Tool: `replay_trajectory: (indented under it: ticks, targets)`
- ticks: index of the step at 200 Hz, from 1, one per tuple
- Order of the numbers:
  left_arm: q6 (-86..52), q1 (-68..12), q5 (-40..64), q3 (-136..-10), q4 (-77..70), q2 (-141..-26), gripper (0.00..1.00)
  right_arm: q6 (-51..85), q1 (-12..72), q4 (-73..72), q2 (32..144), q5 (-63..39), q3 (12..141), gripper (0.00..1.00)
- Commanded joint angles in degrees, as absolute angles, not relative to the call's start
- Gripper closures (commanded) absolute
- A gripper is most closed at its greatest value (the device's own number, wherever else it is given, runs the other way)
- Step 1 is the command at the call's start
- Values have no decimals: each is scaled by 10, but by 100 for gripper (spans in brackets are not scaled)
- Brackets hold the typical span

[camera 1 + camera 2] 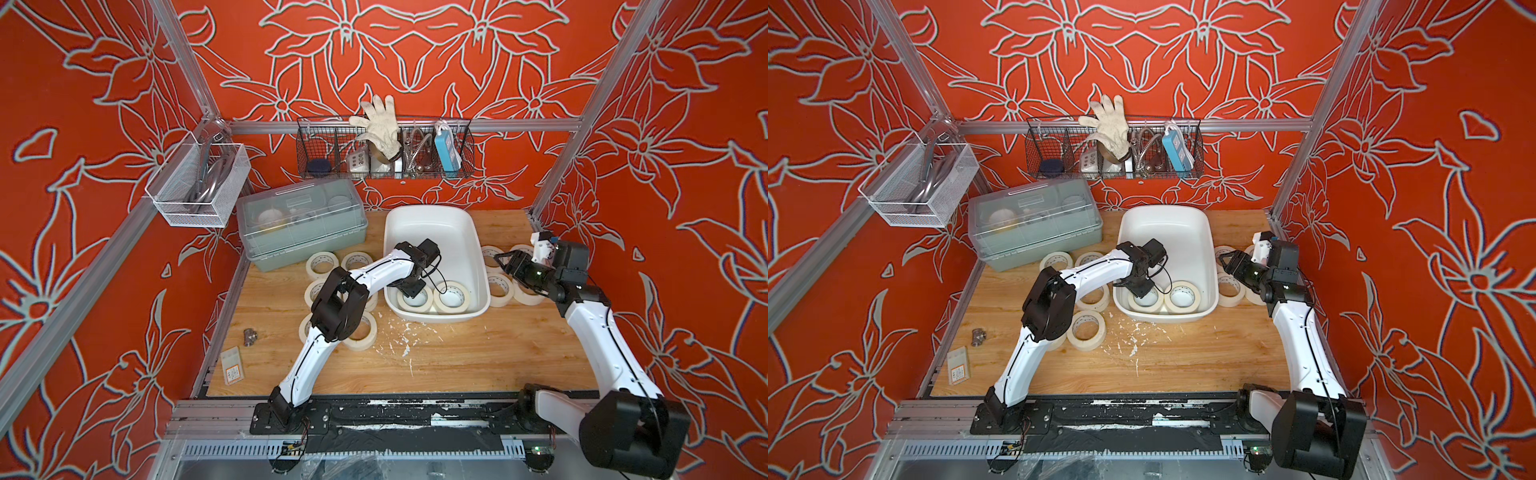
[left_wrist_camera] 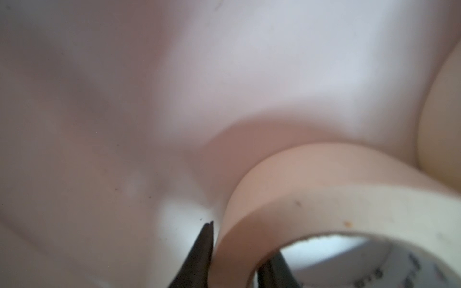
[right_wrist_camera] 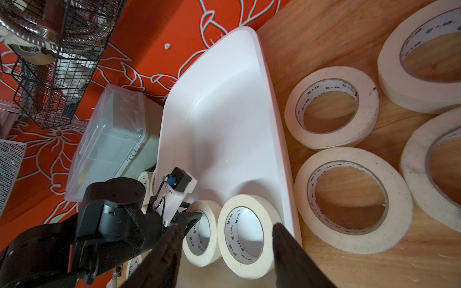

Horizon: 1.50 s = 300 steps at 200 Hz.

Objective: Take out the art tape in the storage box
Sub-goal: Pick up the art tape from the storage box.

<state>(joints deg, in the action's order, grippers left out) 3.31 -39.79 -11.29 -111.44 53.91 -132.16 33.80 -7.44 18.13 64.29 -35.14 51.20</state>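
Note:
The two rolls meet only at their rounded sides [image 1: 434, 301], so the roll in the left gripper [image 1: 415, 308] will come away by itself when the robot lifts it.
The white storage box [image 1: 432, 232] [image 1: 1163, 232] [image 3: 224, 124] sits at the back middle of the wooden table. Two cream art tape rolls lie at its near end. My left gripper [image 1: 409, 293] [image 1: 1139, 292] [image 2: 239, 244] reaches down into the box and is shut on the wall of the left roll [image 1: 415, 308] [image 2: 324, 199], one finger outside the ring and one inside. The other roll [image 1: 451, 311] [image 1: 1182, 309] [image 3: 249, 202] lies right beside it. My right gripper [image 1: 500, 262] [image 1: 1223, 262] [image 3: 227, 225] hovers open just right of the box, holding nothing.
Several more tape rolls lie on the table left [image 1: 322, 264] and right [image 1: 500, 286] [image 3: 349, 244] of the box. A grey-green lidded box [image 1: 299, 220] stands back left. Wire baskets [image 1: 384, 145] [image 1: 195, 187] hang on the walls. A metal fitting [image 1: 250, 334], a small packet [image 1: 232, 370] and white crumbs [image 1: 399, 336] lie nearer the front.

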Motion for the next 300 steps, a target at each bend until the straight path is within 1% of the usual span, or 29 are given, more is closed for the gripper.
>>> replay_trajectory:
  ticks: [1,22,39,58,67,110,164,180,231,280,300]
  targets:
    - [25,-397,-129,-1121,538,-1296,79,340,-66,189,626,-361,515,39]
    - [11,-396,-133,-1121,545,-1272,83,344,-57,188,620,-354,516,40]
    - [-11,-397,-138,-1124,555,-1251,91,349,-47,189,619,-349,518,40]
    - [-46,-396,-151,-1129,571,-1230,96,353,-31,189,623,-342,522,41]
    - [-66,-396,-160,-1131,579,-1219,100,356,-22,190,625,-337,525,41]
    - [-182,-401,-234,-1133,614,-1167,100,373,38,185,635,-311,534,41]
    - [-297,-415,-229,-1164,673,-1150,100,376,121,194,669,-285,572,40]
    - [-313,-420,-221,-1167,676,-1148,100,365,151,208,687,-279,592,40]
    - [-338,-426,-191,-1179,682,-1144,100,349,245,222,729,-188,629,37]
    - [-338,-426,-163,-1174,677,-1142,100,325,299,251,778,-109,663,35]
    - [-338,-427,-161,-1174,677,-1141,100,321,310,254,794,-94,669,35]
